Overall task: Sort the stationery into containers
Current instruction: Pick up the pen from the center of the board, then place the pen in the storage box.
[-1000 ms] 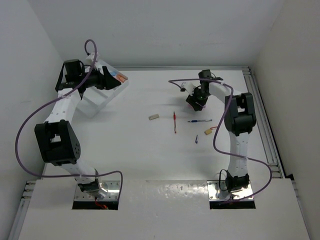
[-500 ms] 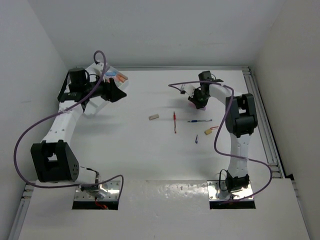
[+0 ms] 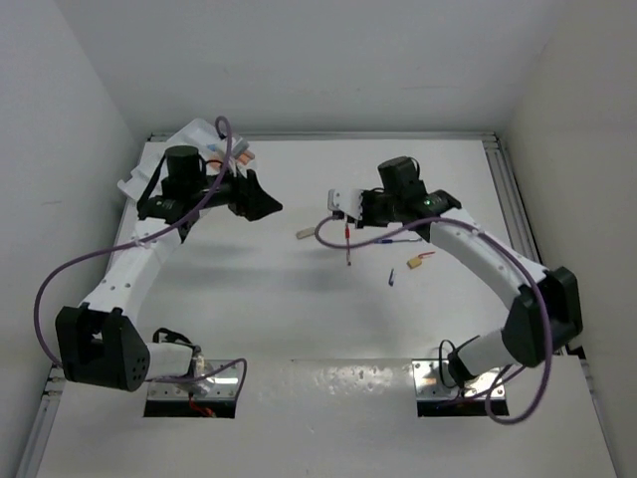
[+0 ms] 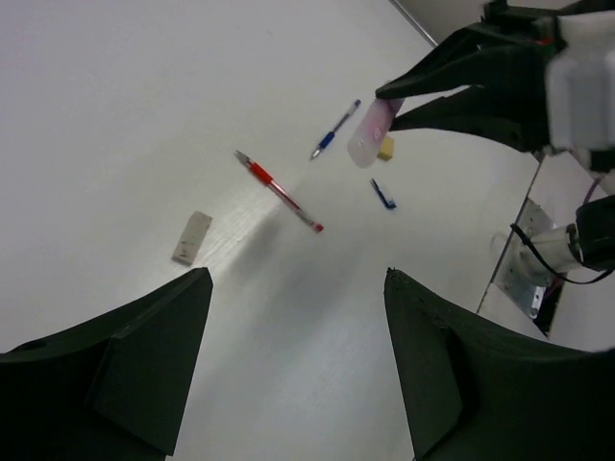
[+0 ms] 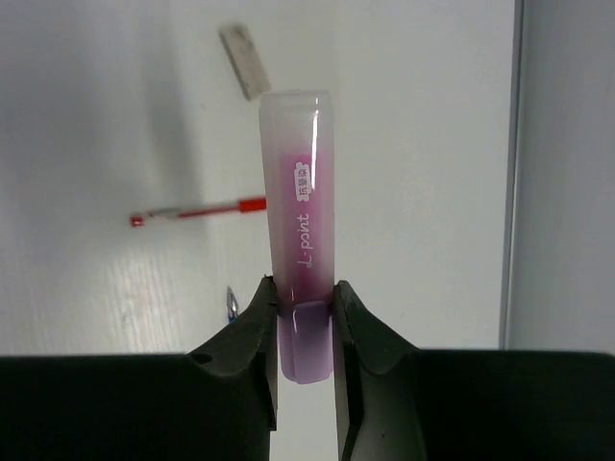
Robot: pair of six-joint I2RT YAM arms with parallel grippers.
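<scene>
My left gripper is open with the pink marker's loose end [image 4: 366, 146] sticking out toward its fingers, so I keep going toward it and close on that end [image 4: 364, 152].
My right gripper [image 5: 305, 298] is shut on the lower end of a pink marker [image 5: 300, 221], held above the table; in the top view this right gripper [image 3: 350, 207] hangs mid-table with the marker [image 3: 336, 199] sticking out left. My left gripper [image 3: 271, 205] is open and empty, facing the marker [image 4: 369, 136]. Below lie a red pen [image 3: 347, 244], a beige eraser [image 3: 306, 233], a blue pen [image 3: 401, 240], another eraser [image 3: 415, 261] and a tiny dark blue piece [image 3: 391, 278]. The white tray [image 3: 196, 129] sits at the far left, partly behind the left arm.
Orange markers [image 3: 242, 155] lie in the tray's back right end. White walls close in the table on the left, back and right. A metal rail [image 3: 518, 214] runs along the right edge. Purple cables loop off both arms.
The right gripper shut on the pink marker, lifted it and carried it left toward the table's middle. The left arm swung off the tray to the right, jaws opening wider.
</scene>
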